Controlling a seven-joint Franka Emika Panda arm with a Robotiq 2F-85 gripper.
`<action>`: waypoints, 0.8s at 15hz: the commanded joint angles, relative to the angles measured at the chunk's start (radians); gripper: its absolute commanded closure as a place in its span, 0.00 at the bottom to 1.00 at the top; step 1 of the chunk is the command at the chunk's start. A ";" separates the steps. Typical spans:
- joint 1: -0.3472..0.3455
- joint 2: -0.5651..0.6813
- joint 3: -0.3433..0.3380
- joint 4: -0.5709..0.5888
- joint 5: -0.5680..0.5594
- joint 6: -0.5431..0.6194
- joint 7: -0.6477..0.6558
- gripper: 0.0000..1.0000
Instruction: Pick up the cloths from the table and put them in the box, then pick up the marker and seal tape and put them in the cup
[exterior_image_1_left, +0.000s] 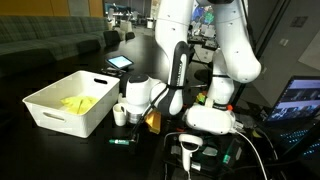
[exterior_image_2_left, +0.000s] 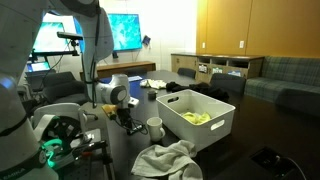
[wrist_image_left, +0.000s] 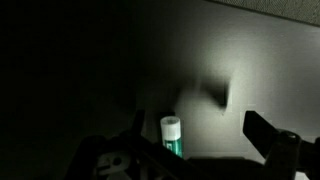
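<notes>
The open fingers are across the marker's narrow width (wrist_image_left: 171, 130), so my gripper should keep going down until the marker has a finger on either side of its teal-green body (exterior_image_1_left: 119, 142), and then close.
My gripper (wrist_image_left: 200, 140) is open and hangs low over the black table (exterior_image_1_left: 60, 150). In the wrist view the marker (wrist_image_left: 172, 135), teal-green with a white cap, lies between the fingers, close to the left one (wrist_image_left: 135, 125); nothing grips it. In an exterior view it is a small teal stick (exterior_image_1_left: 120, 142). The white cup (exterior_image_1_left: 120, 114) (exterior_image_2_left: 155, 127) stands just beside the gripper (exterior_image_1_left: 133, 112) (exterior_image_2_left: 127, 113). The yellow cloth (exterior_image_1_left: 78, 102) (exterior_image_2_left: 196, 118) lies inside the white box (exterior_image_1_left: 45, 112) (exterior_image_2_left: 222, 128). The white cloth (exterior_image_2_left: 168, 158) lies crumpled on the table. A brownish thing (exterior_image_1_left: 152, 120) beside the gripper is part of the robot's hand.
The robot's white base (exterior_image_1_left: 210, 118) and cables stand close behind the gripper. A tablet (exterior_image_1_left: 119, 62) lies at the table's far side and a laptop (exterior_image_1_left: 300, 100) at its edge. Sofas and cabinets fill the room beyond.
</notes>
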 joint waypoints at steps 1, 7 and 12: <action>0.023 0.020 -0.036 0.034 -0.024 0.019 -0.010 0.00; 0.050 0.037 -0.059 0.066 0.100 0.013 -0.149 0.00; 0.076 0.037 -0.078 0.065 0.206 0.012 -0.263 0.22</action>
